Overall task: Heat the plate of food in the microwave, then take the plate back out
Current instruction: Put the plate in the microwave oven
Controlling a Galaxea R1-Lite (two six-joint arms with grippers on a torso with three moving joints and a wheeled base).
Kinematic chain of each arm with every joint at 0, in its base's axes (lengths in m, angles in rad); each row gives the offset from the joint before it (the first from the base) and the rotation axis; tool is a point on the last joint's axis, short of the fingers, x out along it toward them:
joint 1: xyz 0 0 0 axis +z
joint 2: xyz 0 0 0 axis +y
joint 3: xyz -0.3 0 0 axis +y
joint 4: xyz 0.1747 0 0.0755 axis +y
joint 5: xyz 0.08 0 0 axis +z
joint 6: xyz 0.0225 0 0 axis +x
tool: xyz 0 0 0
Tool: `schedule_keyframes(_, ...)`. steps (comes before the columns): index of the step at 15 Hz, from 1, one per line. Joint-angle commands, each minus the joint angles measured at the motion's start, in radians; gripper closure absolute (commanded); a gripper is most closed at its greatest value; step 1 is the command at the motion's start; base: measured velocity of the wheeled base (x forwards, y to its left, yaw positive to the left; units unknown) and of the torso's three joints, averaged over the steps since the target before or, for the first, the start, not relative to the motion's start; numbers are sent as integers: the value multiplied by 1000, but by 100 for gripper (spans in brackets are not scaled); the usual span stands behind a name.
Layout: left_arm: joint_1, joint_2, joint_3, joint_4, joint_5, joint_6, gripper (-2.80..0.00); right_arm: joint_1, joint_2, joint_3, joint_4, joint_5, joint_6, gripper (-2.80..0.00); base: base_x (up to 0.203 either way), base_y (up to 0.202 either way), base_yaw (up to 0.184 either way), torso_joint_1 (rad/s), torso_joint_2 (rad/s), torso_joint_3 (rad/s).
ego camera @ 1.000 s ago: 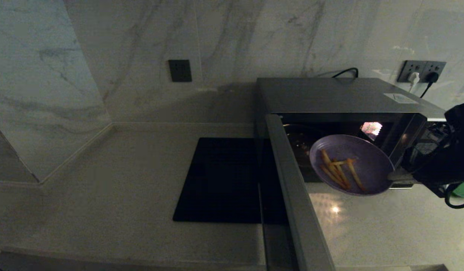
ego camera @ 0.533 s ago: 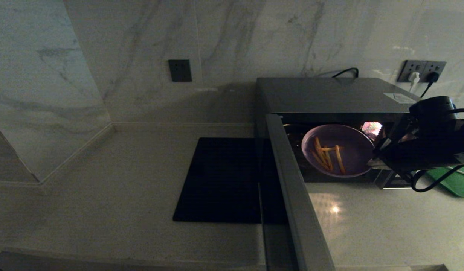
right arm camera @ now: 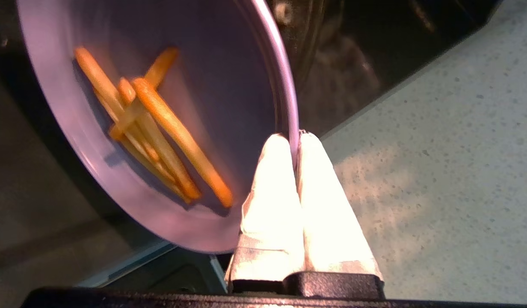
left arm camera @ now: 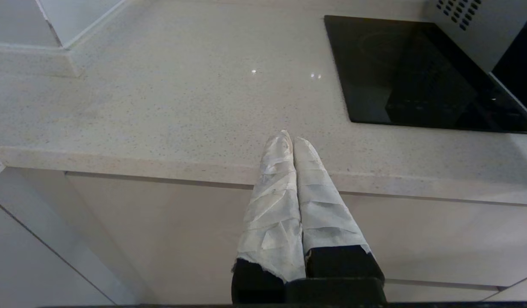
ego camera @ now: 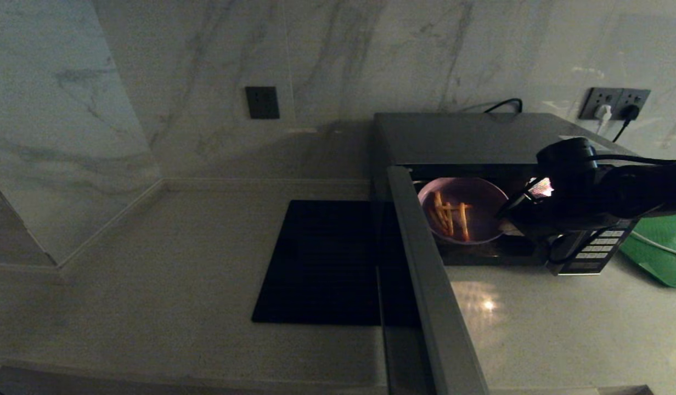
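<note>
The lilac plate (ego camera: 466, 187) is tilted up just under the microwave's top, so my right gripper needs to move it back gently and lower it onto the microwave's bottom (ego camera: 484, 251) before it opens.
The lilac plate of food (ego camera: 463, 209), carrying several orange fries (right arm camera: 161, 128), hangs in the mouth of the silver-grey microwave (ego camera: 480, 137), whose door (ego camera: 426, 285) swings open toward me. My right gripper (ego camera: 508, 218) reaches in from the right and is shut on the plate's rim (right arm camera: 294, 139); the rim edge is pinched between the white-taped fingers (right arm camera: 323, 205). The plate (right arm camera: 161, 107) tilts in that grip. My left gripper (left arm camera: 291, 139) is shut with nothing in it, parked low in front of the counter edge (left arm camera: 161, 162).
A flat black glass cooktop (ego camera: 321, 263) lies on the counter left of the microwave. A green tray (ego camera: 662, 252) sits at the far right behind the arm. The microwave's button panel (ego camera: 590, 249) faces me, right of the opening. A wall socket (ego camera: 615, 104) with plugs is above.
My right arm moved left and away from me, carrying the plate from in front of the microwave opening into its cavity. The green tray came into fuller view.
</note>
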Motion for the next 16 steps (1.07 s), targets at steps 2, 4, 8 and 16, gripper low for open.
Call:
schedule_keyframes(2, 0, 0, 0, 0, 0, -1, 0, 12, 89, -79, -5, -19, 44, 0, 0, 0, 0, 0, 0, 0)
schedule_keyframes(4, 0, 0, 0, 0, 0, -1, 0, 11, 107, -120, -4, -20, 51, 0, 0, 0, 0, 0, 0, 0)
schedule_keyframes(8, 0, 0, 0, 0, 0, 0, 0, 11, 102, -101, -4, -34, 73, 0, 0, 0, 0, 0, 0, 0)
schedule_keyframes(16, 0, 0, 0, 0, 0, -1, 0, -8, 21, 32, -9, -84, 82, 0, 0, 0, 0, 0, 0, 0)
